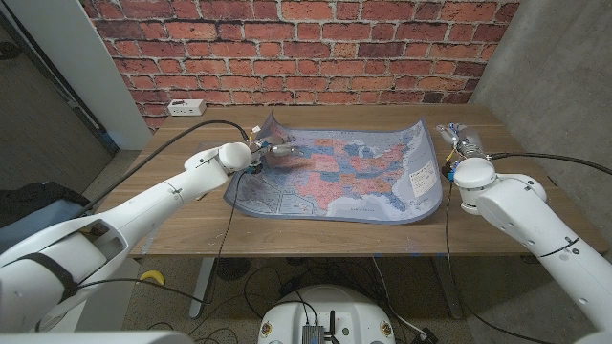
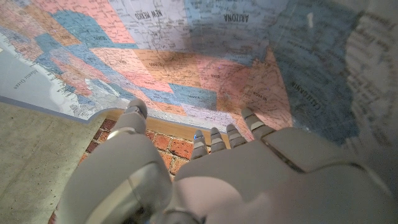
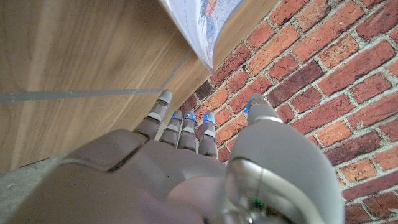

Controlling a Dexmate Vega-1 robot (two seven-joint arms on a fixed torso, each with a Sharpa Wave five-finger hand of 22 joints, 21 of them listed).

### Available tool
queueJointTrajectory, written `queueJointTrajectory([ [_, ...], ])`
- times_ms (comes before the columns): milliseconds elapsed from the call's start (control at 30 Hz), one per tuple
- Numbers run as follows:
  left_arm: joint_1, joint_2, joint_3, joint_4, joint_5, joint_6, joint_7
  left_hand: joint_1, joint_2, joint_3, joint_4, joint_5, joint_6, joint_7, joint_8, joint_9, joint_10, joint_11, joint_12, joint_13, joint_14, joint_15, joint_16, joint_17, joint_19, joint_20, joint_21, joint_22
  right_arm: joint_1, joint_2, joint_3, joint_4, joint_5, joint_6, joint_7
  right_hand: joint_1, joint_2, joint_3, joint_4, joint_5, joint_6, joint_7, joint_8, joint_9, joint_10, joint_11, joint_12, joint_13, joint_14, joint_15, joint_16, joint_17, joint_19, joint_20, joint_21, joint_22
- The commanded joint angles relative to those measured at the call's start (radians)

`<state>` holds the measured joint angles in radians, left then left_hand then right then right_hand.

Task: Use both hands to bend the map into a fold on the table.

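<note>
The far corners (image 1: pixel 421 128) are standing up in smooth curls, so I expect the map (image 1: pixel 352 177) to bend in one wide curve when the robot lifts the map's raised edge.
A printed map of the United States (image 1: pixel 344 177) lies spread on the wooden table (image 1: pixel 191 229), its far left and far right corners curling up. My left hand (image 1: pixel 271 150) is at the map's far left edge, fingers spread and reaching onto the sheet. In the left wrist view the fingertips (image 2: pixel 247 117) meet the map (image 2: pixel 186 56) at its edge, with nothing plainly pinched. My right hand (image 1: pixel 457 145) stands just off the map's far right corner, fingers apart and holding nothing. The right wrist view shows this hand (image 3: pixel 174 168) short of the curled map edge (image 3: pixel 196 22).
A white power strip (image 1: pixel 186 105) lies at the table's far left corner. A brick wall (image 1: pixel 316 48) stands right behind the table. Black cables run along both arms. Bare wood borders the map on the left, front and right.
</note>
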<state>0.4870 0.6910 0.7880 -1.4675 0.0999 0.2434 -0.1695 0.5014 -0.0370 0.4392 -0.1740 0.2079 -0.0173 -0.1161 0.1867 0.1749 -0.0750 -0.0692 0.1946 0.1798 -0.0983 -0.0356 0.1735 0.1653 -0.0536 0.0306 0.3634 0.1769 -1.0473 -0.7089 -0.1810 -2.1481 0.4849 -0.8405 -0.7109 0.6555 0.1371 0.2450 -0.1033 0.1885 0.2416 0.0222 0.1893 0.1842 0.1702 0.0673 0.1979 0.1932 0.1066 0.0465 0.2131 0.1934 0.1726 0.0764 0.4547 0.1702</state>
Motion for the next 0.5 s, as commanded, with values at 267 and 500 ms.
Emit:
queueJointTrajectory([
  [267,0.010,-0.010,0.044,-0.001,0.086,0.011,-0.006,0.036,-0.026,-0.022,0.009,0.015,-0.038,-0.026,-0.007,0.003,-0.055,-0.004,-0.010,0.004,-0.057,0.004,-0.005,0.005,-0.052,0.004,-0.033,0.005,0.203,0.005,-0.115,-0.028,0.070,-0.556,-0.025,-0.038,-0.020,-0.026,0.001,-0.013,0.082,0.029,0.024,0.003,0.102,0.025,0.033,0.010,0.119,-0.008,0.053,0.020,0.071,0.028,-0.001,0.006],
  [500,-0.011,-0.022,0.065,0.018,0.092,0.023,-0.060,0.041,-0.029,-0.032,0.017,0.020,-0.001,-0.017,0.007,0.003,-0.040,-0.005,0.000,0.004,-0.050,0.003,0.003,0.005,-0.054,0.007,-0.041,0.006,0.303,-0.087,-0.210,0.010,0.371,-0.556,-0.235,-0.060,-0.040,-0.044,0.006,-0.013,0.080,0.028,0.019,0.003,0.091,0.023,0.025,0.012,0.096,-0.006,0.045,0.025,0.058,0.041,-0.014,0.007],
])
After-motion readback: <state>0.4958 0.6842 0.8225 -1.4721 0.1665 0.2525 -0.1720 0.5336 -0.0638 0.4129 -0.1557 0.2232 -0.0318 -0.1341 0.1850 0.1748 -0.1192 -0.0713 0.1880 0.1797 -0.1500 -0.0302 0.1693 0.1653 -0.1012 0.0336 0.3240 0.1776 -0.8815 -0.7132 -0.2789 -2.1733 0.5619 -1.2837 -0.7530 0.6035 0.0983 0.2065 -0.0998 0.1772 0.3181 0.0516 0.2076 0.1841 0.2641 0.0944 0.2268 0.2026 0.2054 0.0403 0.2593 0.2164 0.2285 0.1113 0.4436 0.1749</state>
